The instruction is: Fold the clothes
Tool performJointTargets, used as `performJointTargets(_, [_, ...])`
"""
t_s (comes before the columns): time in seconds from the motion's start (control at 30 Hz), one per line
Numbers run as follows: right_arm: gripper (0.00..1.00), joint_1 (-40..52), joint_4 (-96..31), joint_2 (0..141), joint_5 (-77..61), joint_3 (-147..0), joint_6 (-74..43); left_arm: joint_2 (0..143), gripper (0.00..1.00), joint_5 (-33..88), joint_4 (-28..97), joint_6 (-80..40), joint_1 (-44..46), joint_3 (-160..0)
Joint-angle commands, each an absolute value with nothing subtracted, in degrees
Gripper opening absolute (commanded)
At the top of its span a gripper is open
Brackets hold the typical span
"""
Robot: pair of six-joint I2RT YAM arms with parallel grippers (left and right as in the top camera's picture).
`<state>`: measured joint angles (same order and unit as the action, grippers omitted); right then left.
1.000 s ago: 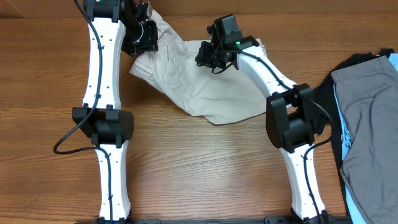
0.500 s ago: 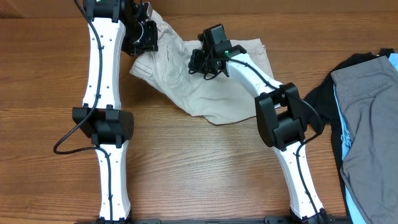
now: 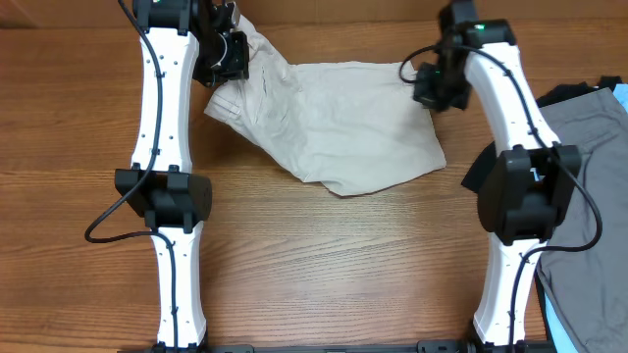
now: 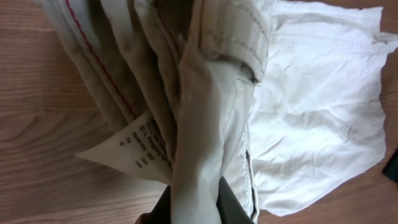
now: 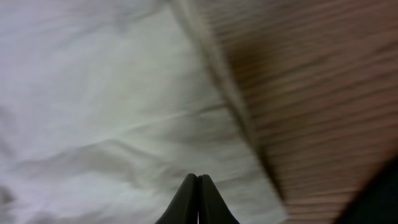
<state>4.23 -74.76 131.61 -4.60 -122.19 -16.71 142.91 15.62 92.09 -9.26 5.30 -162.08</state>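
I should pin the hem's near corner (image 3: 437, 162) with my right gripper before folding, as the shorts' leg end (image 3: 412, 137) lies free and my left gripper holds their waistband end.
The clothes, a pair of light beige shorts (image 3: 343, 118), lie spread on the wooden table between my two arms. My left gripper (image 3: 222, 57) is shut on a bunched fold at the waistband end, at the far left. In the left wrist view that fold (image 4: 199, 124) runs down into the gripper (image 4: 196, 200), beside a white printed tag (image 4: 127, 149). My right gripper (image 3: 434, 86) hangs at the shorts' upper right corner. In the blurred right wrist view it (image 5: 198, 180) is shut, fingers pressed together over the cloth (image 5: 93, 93), with nothing seen between them.
A grey garment (image 3: 589, 167) lies at the right edge on top of a black one (image 3: 561, 96), with some light blue (image 3: 554, 328) at the bottom right. Bare wooden table (image 3: 334, 265) fills the front half.
My right arm has swung from the middle of the shorts out to their right edge. The shorts' right side now lies uncovered by the arm. The left arm has not moved.
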Motion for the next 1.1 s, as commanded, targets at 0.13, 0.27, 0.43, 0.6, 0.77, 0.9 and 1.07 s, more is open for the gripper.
performJointTargets(0.13, [0.04,-0.5,-72.9,131.8,-3.4,-112.1,-16.0,142.5,0.04,16.1,90.5,-12.5,8.8,-164.1])
performJointTargets(0.27, [0.04,-0.7,-73.2,131.8,-4.8,-110.1,-16.0,142.5,0.04,16.1,89.9,-13.0,10.3,-164.1])
performJointTargets(0.43, [0.04,-0.8,-75.4,131.8,-8.7,-110.2,-12.4,142.5,0.04,16.1,90.0,-14.9,10.7,-164.1])
performJointTargets(0.6, [0.04,-0.8,-76.7,131.8,-10.8,-110.2,-11.7,142.3,0.04,16.8,90.1,-17.2,10.9,-164.1])
performJointTargets(0.77, [0.04,-0.6,-76.5,131.8,-10.8,-109.3,-11.7,141.0,0.04,18.1,88.5,-18.1,12.1,-164.1])
performJointTargets(0.9, [0.04,-0.4,-75.0,131.8,-11.3,-105.7,-11.9,140.1,0.04,19.2,86.9,-18.5,13.4,-164.1])
performJointTargets(1.07, [0.04,-0.2,-71.0,131.8,-12.2,-100.7,-11.9,140.0,0.04,22.3,83.8,-19.0,15.8,-164.1])
